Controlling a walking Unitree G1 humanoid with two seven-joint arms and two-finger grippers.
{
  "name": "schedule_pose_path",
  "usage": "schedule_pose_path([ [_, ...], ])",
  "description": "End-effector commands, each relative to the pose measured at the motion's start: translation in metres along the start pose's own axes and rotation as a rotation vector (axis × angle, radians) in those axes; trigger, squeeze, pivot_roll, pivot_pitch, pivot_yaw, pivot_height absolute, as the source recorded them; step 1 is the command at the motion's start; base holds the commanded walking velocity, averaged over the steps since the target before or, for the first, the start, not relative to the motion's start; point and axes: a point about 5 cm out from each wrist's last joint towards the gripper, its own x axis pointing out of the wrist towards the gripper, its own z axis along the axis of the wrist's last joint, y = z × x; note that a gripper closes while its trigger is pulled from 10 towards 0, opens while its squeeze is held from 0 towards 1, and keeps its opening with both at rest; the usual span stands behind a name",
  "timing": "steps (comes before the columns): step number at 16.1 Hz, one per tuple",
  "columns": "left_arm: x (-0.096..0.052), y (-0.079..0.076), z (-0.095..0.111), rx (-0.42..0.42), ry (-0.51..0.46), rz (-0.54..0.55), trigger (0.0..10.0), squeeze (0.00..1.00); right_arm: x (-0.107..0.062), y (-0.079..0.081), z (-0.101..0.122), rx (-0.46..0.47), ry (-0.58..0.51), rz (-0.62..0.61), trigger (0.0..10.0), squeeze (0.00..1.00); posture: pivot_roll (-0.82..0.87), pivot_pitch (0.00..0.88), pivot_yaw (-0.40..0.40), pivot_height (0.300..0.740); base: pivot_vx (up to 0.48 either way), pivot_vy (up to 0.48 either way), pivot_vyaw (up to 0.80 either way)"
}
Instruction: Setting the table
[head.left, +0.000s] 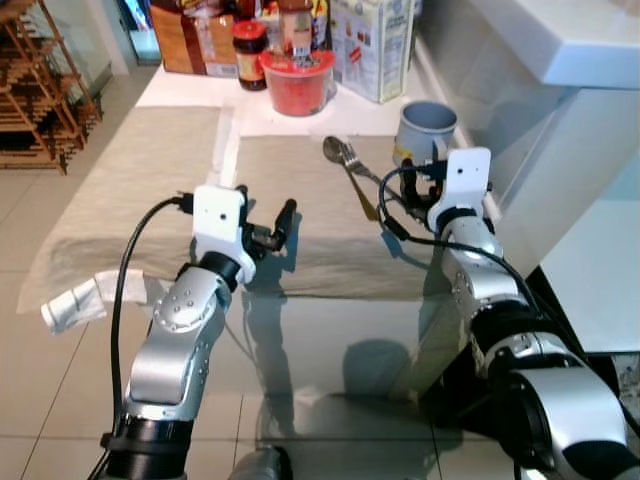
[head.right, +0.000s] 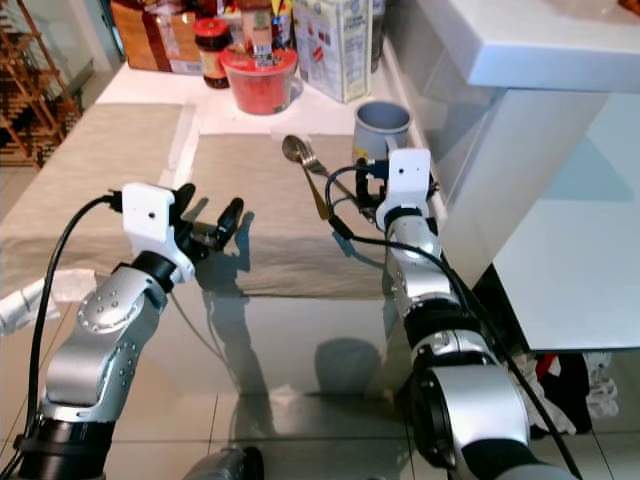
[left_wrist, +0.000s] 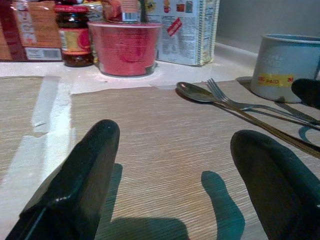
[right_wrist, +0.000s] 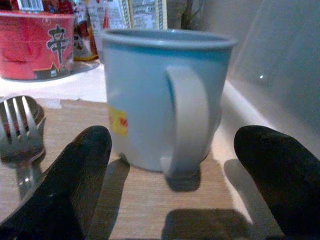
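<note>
I expect the grey-blue mug (head.left: 424, 128) to stay level ahead of my right gripper while I carry it, since the mug's handle (right_wrist: 189, 120) is a long upright strap.
A beige placemat (head.left: 300, 235) lies on the table before me. A spoon (head.left: 334, 150) and a fork (left_wrist: 220, 92) rest side by side on its right part. A grey-blue mug (head.left: 428, 125) with a yellow sticker stands upright at the mat's far right corner. Its handle (right_wrist: 187, 120) faces my right gripper (right_wrist: 174, 139), which is open just short of the mug, one finger to each side of the handle and not touching. My left gripper (head.left: 265, 205) hovers open and empty over the near middle of the mat, left of the cutlery.
A second placemat (head.left: 130, 170) lies to the left. At the back stand a red noodle cup (head.left: 297, 80), a jar (head.left: 249, 55) and a carton (head.left: 372, 45). A white counter (head.left: 580, 40) borders the right. Crumpled white paper (head.left: 75, 302) hangs at the near left edge.
</note>
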Motion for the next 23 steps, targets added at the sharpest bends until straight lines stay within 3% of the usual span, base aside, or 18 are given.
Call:
schedule_pose_path([
  [1,-0.002,0.000,0.003,0.012,-0.005,0.007,10.0,0.00,0.001,0.000,0.000,0.019,0.003,-0.012,0.0,0.00,0.18,0.076,-0.009,0.740,0.000,0.000,0.00],
  [23,0.013,-0.013,-0.001,-0.033,0.013,-0.015,10.0,0.00,0.001,-0.005,0.006,0.015,-0.047,0.016,0.0,0.00,0.10,0.073,0.002,0.740,0.000,0.000,0.00],
])
